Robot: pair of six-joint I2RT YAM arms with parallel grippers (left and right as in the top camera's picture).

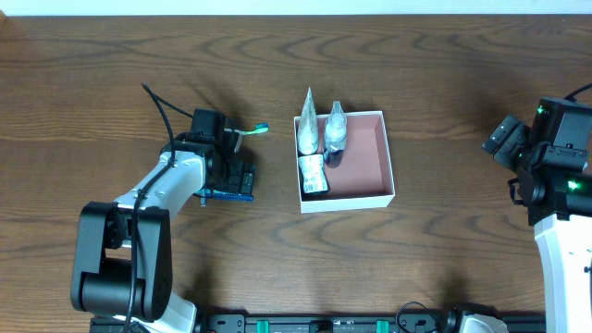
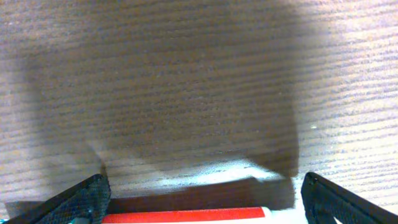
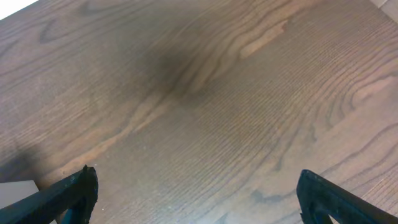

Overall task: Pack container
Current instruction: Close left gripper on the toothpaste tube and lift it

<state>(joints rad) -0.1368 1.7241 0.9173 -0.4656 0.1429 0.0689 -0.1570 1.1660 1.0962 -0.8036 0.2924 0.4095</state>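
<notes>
My left gripper has the red-and-white flat item [image 2: 186, 216] lying lengthwise across its opening, so my left gripper should turn the item around and pinch its width near the white cap [image 2: 283, 216].
The container [image 1: 363, 159], a shallow white-walled box with a reddish-pink inside, sits at table centre. Two clear bottles [image 1: 308, 131] [image 1: 336, 129] and a small black-and-white packet [image 1: 314, 176] lie along its left side. My left gripper [image 1: 239, 176] is down at the table left of the container. In the left wrist view it [image 2: 199, 200] is open, its fingers on either side of a red-and-white flat item [image 2: 186, 216] lying on the wood. My right gripper [image 1: 504, 139] is open and empty over bare wood at the far right, also shown in the right wrist view [image 3: 199, 193].
A toothbrush with a green-blue head [image 1: 252, 130] lies just behind the left gripper. A blue strip [image 1: 228, 196] shows under the left gripper's front. A white corner [image 3: 17, 186] shows at the lower left of the right wrist view.
</notes>
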